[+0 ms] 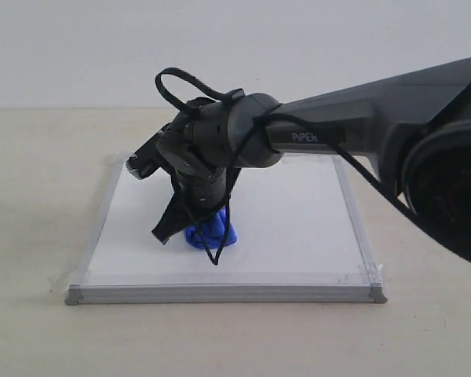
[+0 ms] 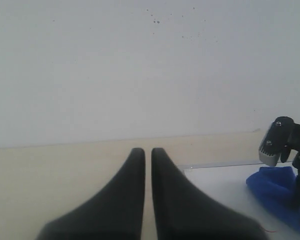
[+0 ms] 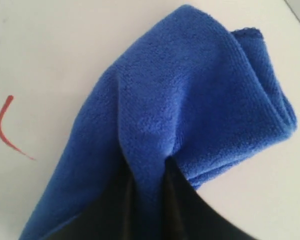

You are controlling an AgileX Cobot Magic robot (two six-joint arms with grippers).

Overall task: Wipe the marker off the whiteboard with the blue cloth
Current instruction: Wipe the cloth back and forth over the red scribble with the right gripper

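A curved piece of red marker [image 3: 0,131] lies by the blue cloth, so my right gripper should return and run the cloth over that marker [image 2: 266,231] before leaving the whiteboard.
The whiteboard [image 1: 298,228] lies flat on the table with a silver-grey frame and tape at its corners. My right gripper [image 1: 208,229] reaches across it and is shut on the blue cloth [image 1: 211,232], which is bunched and pressed onto the board's front-left part. In the right wrist view the cloth [image 3: 190,105] fills the frame, pinched between the dark fingers [image 3: 190,210]. A short curved piece of red marker [image 3: 5,127] shows on the white surface beside the cloth. My left gripper [image 2: 147,152] is shut with nothing in it, off the board's edge; it does not show in the exterior view.
A beige table [image 1: 31,196] surrounds the board and a pale wall [image 1: 63,47] stands behind. A black cable [image 1: 180,82] loops over the right arm's wrist and dangles near the cloth. The right arm's big dark body [image 1: 439,181] fills the right side.
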